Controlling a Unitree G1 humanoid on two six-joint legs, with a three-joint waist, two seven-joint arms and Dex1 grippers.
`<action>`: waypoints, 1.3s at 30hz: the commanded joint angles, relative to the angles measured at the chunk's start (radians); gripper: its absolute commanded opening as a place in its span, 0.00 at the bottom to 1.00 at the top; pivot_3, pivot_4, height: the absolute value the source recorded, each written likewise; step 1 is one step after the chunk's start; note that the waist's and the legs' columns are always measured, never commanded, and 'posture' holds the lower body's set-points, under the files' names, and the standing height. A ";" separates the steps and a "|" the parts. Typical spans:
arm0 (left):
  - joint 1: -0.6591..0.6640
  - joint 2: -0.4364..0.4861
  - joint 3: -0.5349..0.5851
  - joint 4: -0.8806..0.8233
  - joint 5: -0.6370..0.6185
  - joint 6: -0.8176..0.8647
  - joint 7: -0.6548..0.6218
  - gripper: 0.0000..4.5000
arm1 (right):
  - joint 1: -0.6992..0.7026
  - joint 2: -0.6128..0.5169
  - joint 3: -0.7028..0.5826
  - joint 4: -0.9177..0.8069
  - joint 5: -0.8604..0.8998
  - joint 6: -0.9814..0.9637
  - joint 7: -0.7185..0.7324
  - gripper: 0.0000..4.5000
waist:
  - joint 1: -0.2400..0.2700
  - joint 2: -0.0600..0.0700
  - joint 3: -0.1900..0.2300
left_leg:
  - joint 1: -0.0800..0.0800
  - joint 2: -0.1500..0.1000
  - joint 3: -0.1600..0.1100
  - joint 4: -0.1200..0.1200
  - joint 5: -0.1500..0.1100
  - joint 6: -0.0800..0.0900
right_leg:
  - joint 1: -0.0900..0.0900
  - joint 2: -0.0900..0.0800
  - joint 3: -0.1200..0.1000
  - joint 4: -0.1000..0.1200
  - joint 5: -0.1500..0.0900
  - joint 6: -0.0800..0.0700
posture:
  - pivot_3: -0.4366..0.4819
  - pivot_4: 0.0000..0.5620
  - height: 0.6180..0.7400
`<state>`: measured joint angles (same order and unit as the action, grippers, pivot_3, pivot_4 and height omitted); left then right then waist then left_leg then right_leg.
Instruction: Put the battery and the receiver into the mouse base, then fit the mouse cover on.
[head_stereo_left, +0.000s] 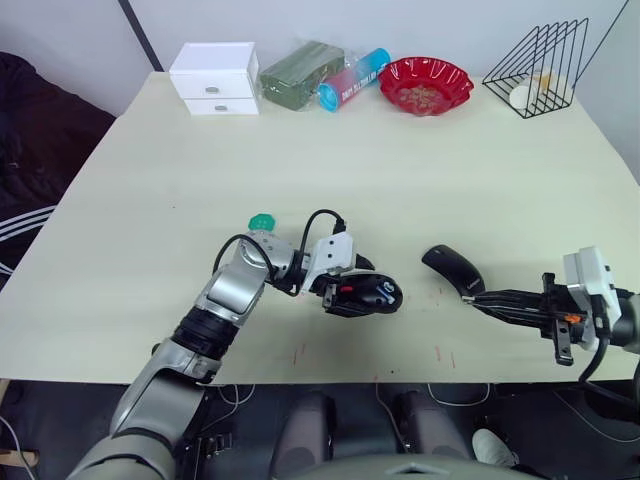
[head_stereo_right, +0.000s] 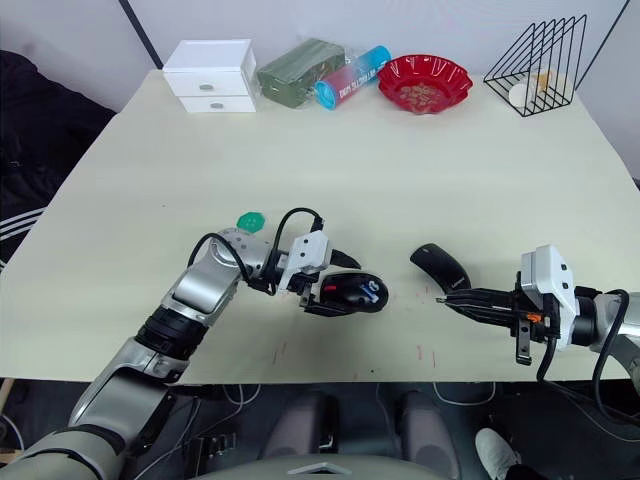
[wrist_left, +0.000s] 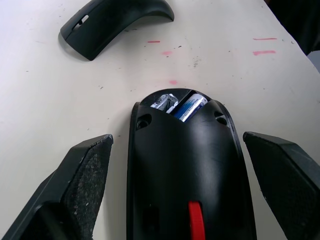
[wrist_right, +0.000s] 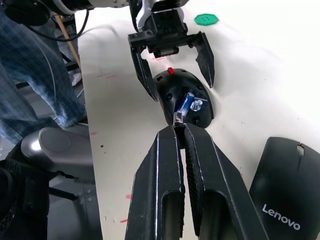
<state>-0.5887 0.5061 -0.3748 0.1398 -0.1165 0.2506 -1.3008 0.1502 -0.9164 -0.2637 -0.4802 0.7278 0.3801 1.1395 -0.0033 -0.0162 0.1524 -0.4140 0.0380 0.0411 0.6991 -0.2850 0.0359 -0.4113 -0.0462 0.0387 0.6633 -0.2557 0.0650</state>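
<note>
My gripper will fit on the mouse cover, which has a slot near its end, so the red wheel will show through that slot.
The mouse base lies near the table's front edge, black with a red wheel. Its open compartment holds the blue battery beside a silvery part. My left gripper stands open, one finger on each side of the base and not pressing it. The glossy black mouse cover lies to the right of the base. In front of the cover, my right gripper is shut on a small silvery piece, the receiver. Its tips point at the base and are well apart from it.
A green cap lies behind my left wrist. Along the far edge stand a white drawer box, a green pack, a blue and red tube, a red bowl and a wire rack. A person's leg is beside the table.
</note>
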 joint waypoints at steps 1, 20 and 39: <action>-0.020 -0.008 -0.012 0.014 0.015 -0.018 -0.001 0.99 | -0.008 0.009 -0.029 -0.011 0.000 -0.020 0.009 0.00 | 0.001 0.000 0.000 | 0.000 0.000 0.000 0.000 0.000 0.000 | 0.000 0.000 0.000 0.000 0.000 0.000 | 0.48 0.27 1.00; -0.010 -0.007 -0.026 0.061 0.035 -0.044 -0.012 0.99 | -0.029 0.030 -0.021 0.006 -0.015 -0.030 0.019 0.00 | 0.004 0.000 0.000 | 0.000 0.000 0.000 0.000 0.000 0.000 | 0.000 0.000 0.000 0.000 0.000 0.000 | 0.48 0.27 1.00; 0.023 0.001 -0.021 0.016 0.030 0.005 0.011 0.65 | -0.085 0.022 0.019 -0.056 0.001 0.040 -0.028 0.00 | 0.001 0.000 0.000 | 0.000 0.000 0.000 0.000 0.000 0.000 | 0.000 0.000 0.000 0.001 0.000 0.000 | 0.48 0.27 1.00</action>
<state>-0.5846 0.4942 -0.3994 0.1856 -0.0910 0.2236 -1.2987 0.0904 -0.8865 -0.2467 -0.4857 0.7078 0.3904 1.1385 -0.0019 -0.0157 0.1521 -0.4137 0.0380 0.0409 0.6995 -0.2851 0.0359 -0.4109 -0.0461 0.0390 0.6639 -0.2555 0.0651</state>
